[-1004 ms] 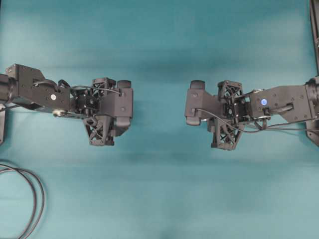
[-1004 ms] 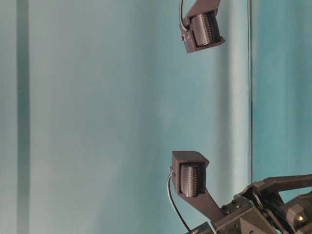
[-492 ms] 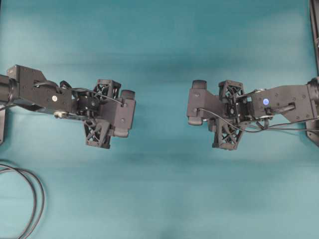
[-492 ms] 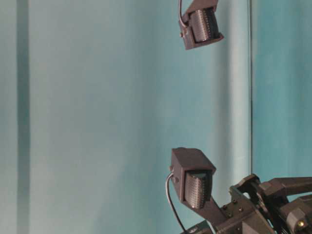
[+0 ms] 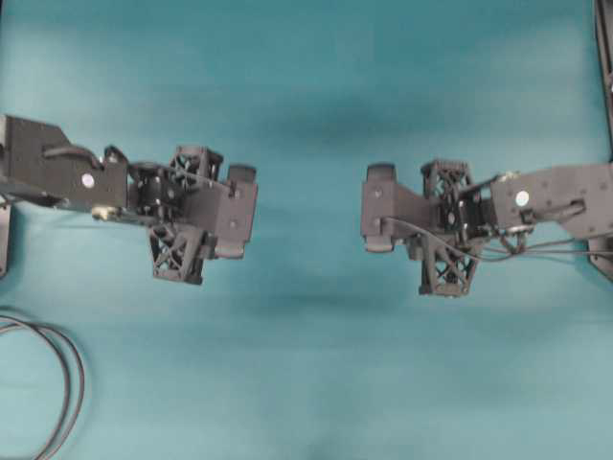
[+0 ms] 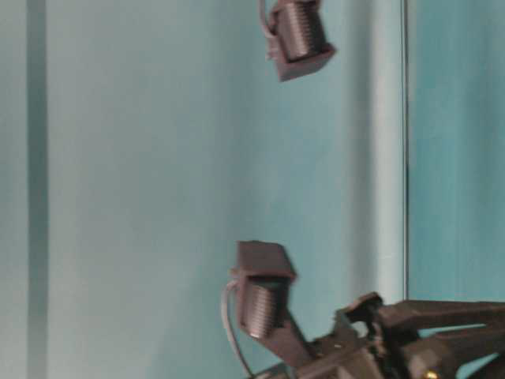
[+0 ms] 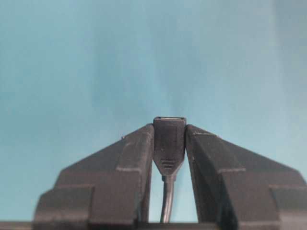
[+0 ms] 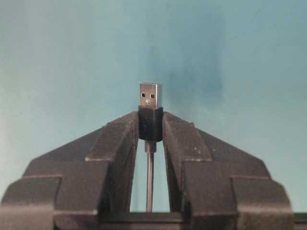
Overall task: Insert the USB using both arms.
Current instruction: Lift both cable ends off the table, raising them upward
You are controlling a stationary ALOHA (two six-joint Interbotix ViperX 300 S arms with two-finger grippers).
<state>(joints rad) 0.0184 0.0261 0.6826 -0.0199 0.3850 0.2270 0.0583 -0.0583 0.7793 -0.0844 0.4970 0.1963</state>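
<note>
I should tip my left gripper onto its side next, keeping the socket end (image 7: 170,122) pointed toward the silvery tip (image 8: 150,95), because both grippers point down at the teal cloth and their cameras stick out between the two cable ends.
In the right wrist view the USB (image 8: 150,103) stands upright, its silvery tip clear above the fingertips and its dark body pinched by my right gripper (image 8: 150,120); its thin cable drops between the fingers. My left gripper (image 7: 169,132) is shut on the all-black socket end (image 7: 169,141) of the other cable, whose opening faces away from the camera. From overhead the left arm (image 5: 192,206) and right arm (image 5: 431,220) face each other across a gap of teal cloth. Their fingers and both connectors are hidden under the wrists there.
A thicker looped black cable (image 5: 67,374) lies at the bottom left of the teal cloth (image 5: 306,364). A dark post (image 5: 603,57) runs along the right edge. In the table-level view, ribbed wrist parts (image 6: 264,304) show low down and at the top (image 6: 300,35).
The left jaws have closed on the socket end and the right jaws have narrowed on the plug. Both wrists have shifted a little; the left one has turned.
</note>
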